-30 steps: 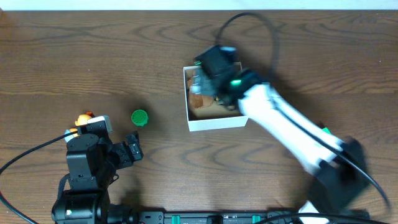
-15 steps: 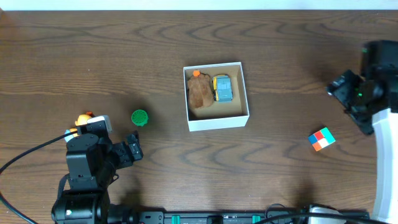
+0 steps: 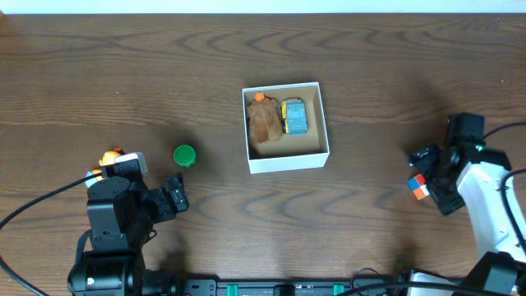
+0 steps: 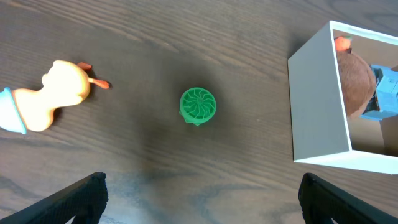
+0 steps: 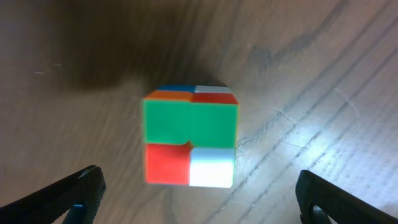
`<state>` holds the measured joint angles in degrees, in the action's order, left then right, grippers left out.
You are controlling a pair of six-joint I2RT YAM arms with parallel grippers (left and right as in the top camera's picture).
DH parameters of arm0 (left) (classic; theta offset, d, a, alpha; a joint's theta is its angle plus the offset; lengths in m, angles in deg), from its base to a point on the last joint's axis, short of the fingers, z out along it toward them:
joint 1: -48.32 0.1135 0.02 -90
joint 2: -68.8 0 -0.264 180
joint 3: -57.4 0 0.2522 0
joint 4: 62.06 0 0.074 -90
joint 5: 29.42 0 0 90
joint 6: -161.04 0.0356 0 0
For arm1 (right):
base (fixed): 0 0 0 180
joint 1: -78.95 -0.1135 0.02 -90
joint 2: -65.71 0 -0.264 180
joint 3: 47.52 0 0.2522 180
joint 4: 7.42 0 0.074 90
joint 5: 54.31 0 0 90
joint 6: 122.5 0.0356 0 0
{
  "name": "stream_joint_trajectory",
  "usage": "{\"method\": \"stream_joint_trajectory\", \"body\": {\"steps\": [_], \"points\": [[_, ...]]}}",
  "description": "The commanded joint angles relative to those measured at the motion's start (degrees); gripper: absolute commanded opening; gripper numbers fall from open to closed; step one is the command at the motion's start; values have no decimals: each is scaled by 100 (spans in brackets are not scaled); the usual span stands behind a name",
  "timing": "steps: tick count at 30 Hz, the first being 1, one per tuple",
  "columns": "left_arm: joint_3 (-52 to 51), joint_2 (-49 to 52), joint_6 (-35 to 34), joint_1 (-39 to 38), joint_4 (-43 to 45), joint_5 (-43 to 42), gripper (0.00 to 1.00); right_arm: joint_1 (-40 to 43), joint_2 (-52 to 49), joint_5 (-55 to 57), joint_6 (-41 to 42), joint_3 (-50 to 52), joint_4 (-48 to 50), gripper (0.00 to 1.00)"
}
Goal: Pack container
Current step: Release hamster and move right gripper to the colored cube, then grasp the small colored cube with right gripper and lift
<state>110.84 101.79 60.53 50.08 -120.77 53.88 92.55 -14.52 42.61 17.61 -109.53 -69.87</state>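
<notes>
My right gripper keeps going down until its fingers are on either side of the cube, then close, because the coloured cube's sides are square to its open fingers.
The container is a square white box with a brown inside at the table's middle; its white wall also shows in the left wrist view. It holds a brown plush toy and a blue and yellow toy car. My right gripper is open just above a coloured cube at the right. In the right wrist view the cube lies between and ahead of the open fingers. My left gripper is open and empty at the front left, its fingers apart.
A green round toy lies left of the box, also seen in the left wrist view. A yellow duck toy lies further left, next to the left arm.
My right arm left the box, swung to the far right, then came down over the cube. The toy car now shows in the box. The left arm has not moved.
</notes>
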Motion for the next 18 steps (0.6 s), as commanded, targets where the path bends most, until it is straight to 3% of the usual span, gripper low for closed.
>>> {"method": "stream_joint_trajectory", "body": {"steps": [1,18], "points": [[105,-2,-13,-11,-2,-17,98,26,-9,-42,219,271,229,99],[105,-2,-13,-11,-2,-17,98,26,-710,-33,214,610,1373,99]]}}
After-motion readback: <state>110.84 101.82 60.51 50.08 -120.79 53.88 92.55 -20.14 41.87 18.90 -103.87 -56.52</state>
